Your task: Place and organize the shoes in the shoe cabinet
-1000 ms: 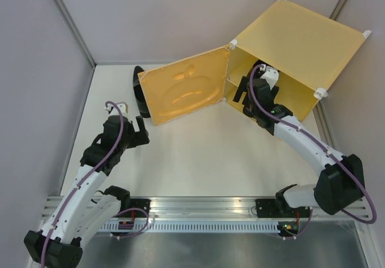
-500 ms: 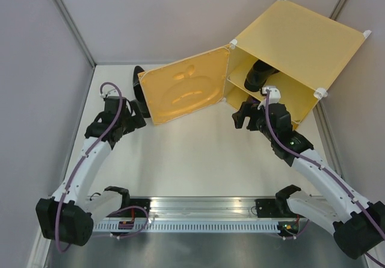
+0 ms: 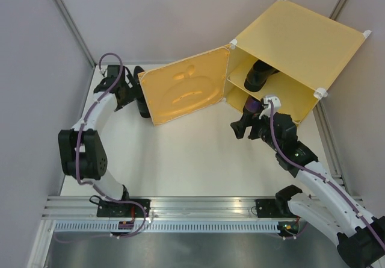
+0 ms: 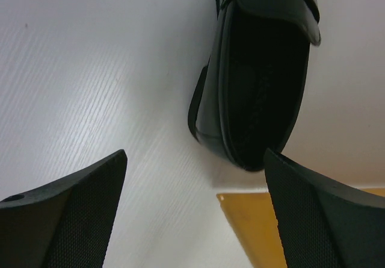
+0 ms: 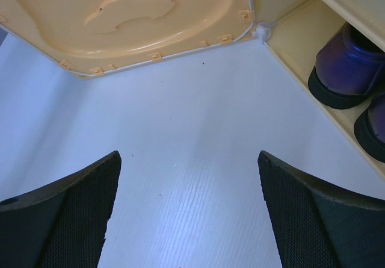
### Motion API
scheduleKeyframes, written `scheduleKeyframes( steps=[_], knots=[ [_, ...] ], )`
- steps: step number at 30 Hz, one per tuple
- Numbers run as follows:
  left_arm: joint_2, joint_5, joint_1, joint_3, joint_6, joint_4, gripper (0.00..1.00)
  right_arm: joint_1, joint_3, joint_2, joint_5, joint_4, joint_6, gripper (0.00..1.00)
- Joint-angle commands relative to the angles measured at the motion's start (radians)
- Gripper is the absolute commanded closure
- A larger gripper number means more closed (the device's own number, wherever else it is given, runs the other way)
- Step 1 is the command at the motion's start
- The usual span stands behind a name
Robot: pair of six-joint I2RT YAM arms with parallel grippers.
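Note:
The black shoe (image 3: 143,104) is behind the open door, beyond my right gripper's reach, so I first need to put it in front of the cabinet (image 3: 216,147) with my left gripper.
The yellow shoe cabinet (image 3: 301,39) stands at the back right with its door (image 3: 183,90) swung open to the left. One black shoe (image 3: 260,72) sits on the upper shelf. Two dark purple shoes (image 5: 346,69) sit heel-out in the lower compartment, and one shows in the top view (image 3: 252,104). The other black shoe (image 3: 140,96) lies on the table behind the door. In the left wrist view this shoe (image 4: 258,81) has its opening facing me. My left gripper (image 3: 127,92) is open and empty just short of it. My right gripper (image 3: 243,123) is open and empty in front of the cabinet.
The open door's lower corner (image 4: 252,226) lies close to the black shoe's heel, under my left gripper (image 4: 195,214). Grey walls enclose the white table (image 3: 192,153). My right gripper (image 5: 189,208) is over bare table between the door and the cabinet.
My right gripper has backed out of the cabinet, leaving a black shoe on the upper shelf. My left arm has reached back to the black shoe behind the door.

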Motion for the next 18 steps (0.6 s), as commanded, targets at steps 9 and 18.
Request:
scheduleKeyframes(
  steps=[9, 18],
  knots=[
    [0.423, -0.038, 0.007, 0.346, -0.028, 0.004, 0.17, 0.006, -0.009, -0.005, 0.026, 0.037, -0.019, 0.02],
    [0.399, -0.079, 0.069, 0.284, -0.011, -0.036, 0.83, 0.006, -0.007, 0.001, 0.031, 0.033, -0.023, 0.02]
  ],
)
